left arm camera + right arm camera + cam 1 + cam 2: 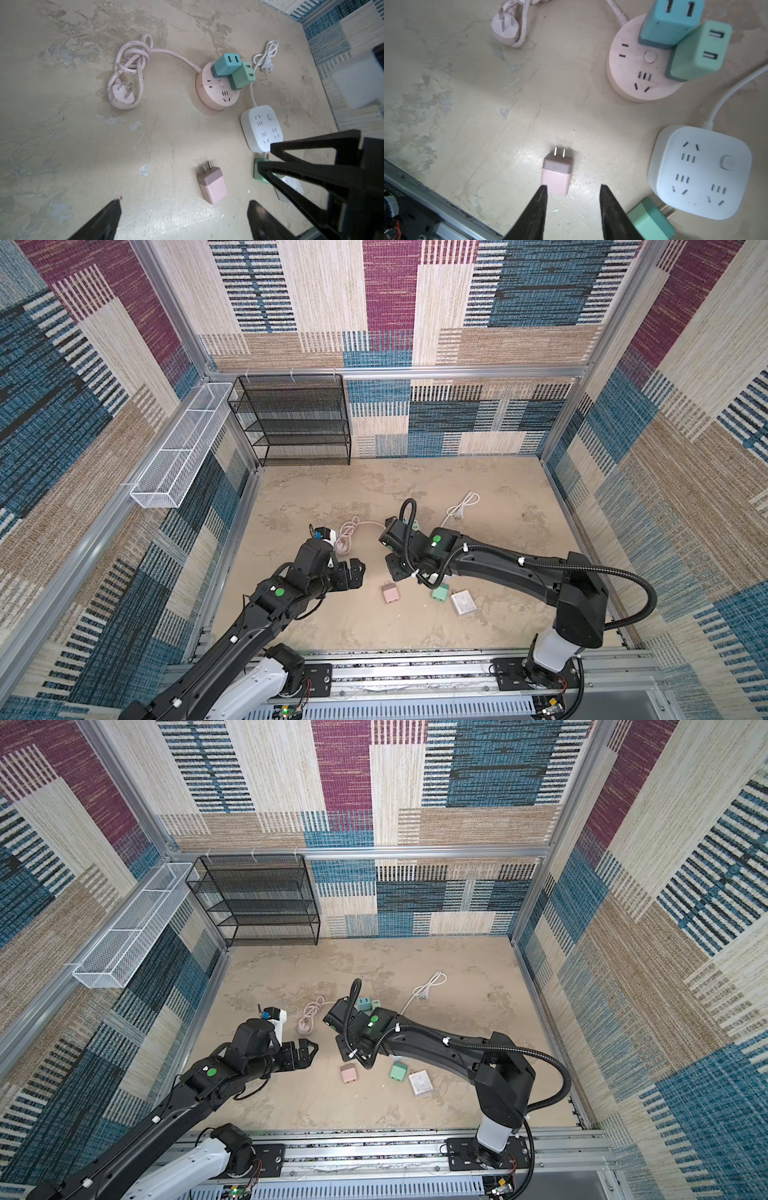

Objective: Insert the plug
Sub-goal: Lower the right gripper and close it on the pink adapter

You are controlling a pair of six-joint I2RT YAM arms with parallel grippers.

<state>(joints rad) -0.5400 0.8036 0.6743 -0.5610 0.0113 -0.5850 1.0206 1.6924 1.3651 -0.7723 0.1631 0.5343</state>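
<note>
The pink plug is lying flat with its prongs [560, 152] level, but the strip sockets point up. So my right gripper should pick up the plug [390, 593] and pass it to my left gripper.
A pink plug [556, 174] lies flat on the tabletop, its two prongs pointing away from my right gripper [573, 187]. That gripper is open and holds nothing; one fingertip overlaps the plug's rear corner. In both top views the plug [390, 593] [349, 1073] lies just in front of my right gripper. My left gripper [185, 207] hangs wide open and empty to the plug's left [358, 570]. A round pink power strip [216, 91] carries a teal adapter [226, 64] and a green adapter [242, 75]. A white square power strip [699, 172] sits beside it.
A loose green plug [651, 221] lies by the white strip. A white square block [463, 602] sits close to it. The pink strip's knotted cord [133, 62] and a white cord [461, 506] lie farther back. A black mesh shelf [297, 418] stands in the back left corner.
</note>
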